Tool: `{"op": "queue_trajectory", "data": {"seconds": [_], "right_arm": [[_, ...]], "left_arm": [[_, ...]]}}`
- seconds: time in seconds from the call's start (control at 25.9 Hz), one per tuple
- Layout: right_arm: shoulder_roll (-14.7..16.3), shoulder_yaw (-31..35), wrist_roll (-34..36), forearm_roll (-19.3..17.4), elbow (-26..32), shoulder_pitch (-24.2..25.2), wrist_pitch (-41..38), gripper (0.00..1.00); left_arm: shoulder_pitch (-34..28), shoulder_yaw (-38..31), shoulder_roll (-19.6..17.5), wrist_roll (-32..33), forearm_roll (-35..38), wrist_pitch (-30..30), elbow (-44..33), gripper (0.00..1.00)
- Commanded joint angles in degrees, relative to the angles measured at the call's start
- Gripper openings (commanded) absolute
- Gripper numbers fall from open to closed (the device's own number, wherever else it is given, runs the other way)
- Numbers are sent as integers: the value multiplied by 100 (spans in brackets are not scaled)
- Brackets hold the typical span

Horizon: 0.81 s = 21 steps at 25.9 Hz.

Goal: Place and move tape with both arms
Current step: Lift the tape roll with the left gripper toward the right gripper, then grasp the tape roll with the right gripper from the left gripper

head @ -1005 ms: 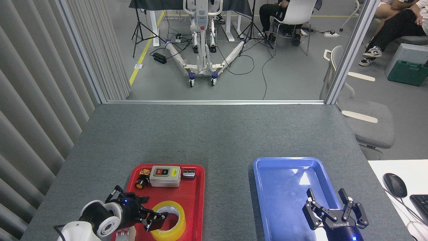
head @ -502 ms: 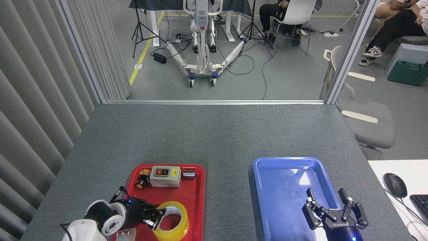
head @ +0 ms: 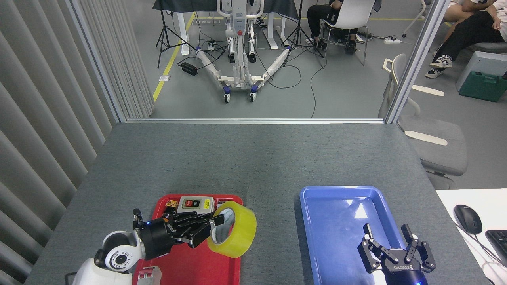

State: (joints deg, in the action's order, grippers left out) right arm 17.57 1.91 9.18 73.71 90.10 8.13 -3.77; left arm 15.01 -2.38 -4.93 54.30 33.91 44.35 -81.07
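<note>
A dark edge (head: 220, 202) sticks out over the tape (head: 244, 231) next to the switch box, so I should expect a small grey part to be hidden behind the tape.
The tape (head: 235, 229), a wide yellow roll with a white core, hangs tilted on edge above the right side of the red tray (head: 222, 269). My left gripper (head: 210, 229) is shut on its left wall, one finger reaching into the core. At the bottom right, my right gripper (head: 390, 239) stands open with its fingers spread over the near end of the blue tray (head: 317, 198). Nothing is between its fingers.
A grey switch box (head: 195, 204) with red and black buttons lies at the far end of the red tray, beside a small black and yellow part (head: 171, 204). A red and white item (head: 148, 275) lies at the tray's near left. A mouse (head: 467, 217) sits on a white desk at right.
My left gripper closed on the tape, lifted it off the red tray and carried it up and to the right, tipping it on edge. The right gripper has stayed put.
</note>
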Motion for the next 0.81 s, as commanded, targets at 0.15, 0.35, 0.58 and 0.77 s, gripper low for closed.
{"op": "queue_trajectory", "data": {"seconds": [0.15, 0.35, 0.58, 0.77], "right_arm": [[-25, -41, 374, 521, -19, -5, -1258, 100], [10, -32, 647, 592, -1, 13, -3701, 100], [-8, -199, 691, 592, 254, 127, -4123, 100], [-60, -744, 691, 706, 341, 101, -4123, 100]], "left_arm": [[10, -69, 933, -25, -772, 65, 830, 0], [116, 54, 1231, -8, -754, 65, 1217, 0], [239, 300, 1240, -8, -754, 65, 1357, 0], [239, 309, 1240, 28, -728, 65, 1384, 0]]}}
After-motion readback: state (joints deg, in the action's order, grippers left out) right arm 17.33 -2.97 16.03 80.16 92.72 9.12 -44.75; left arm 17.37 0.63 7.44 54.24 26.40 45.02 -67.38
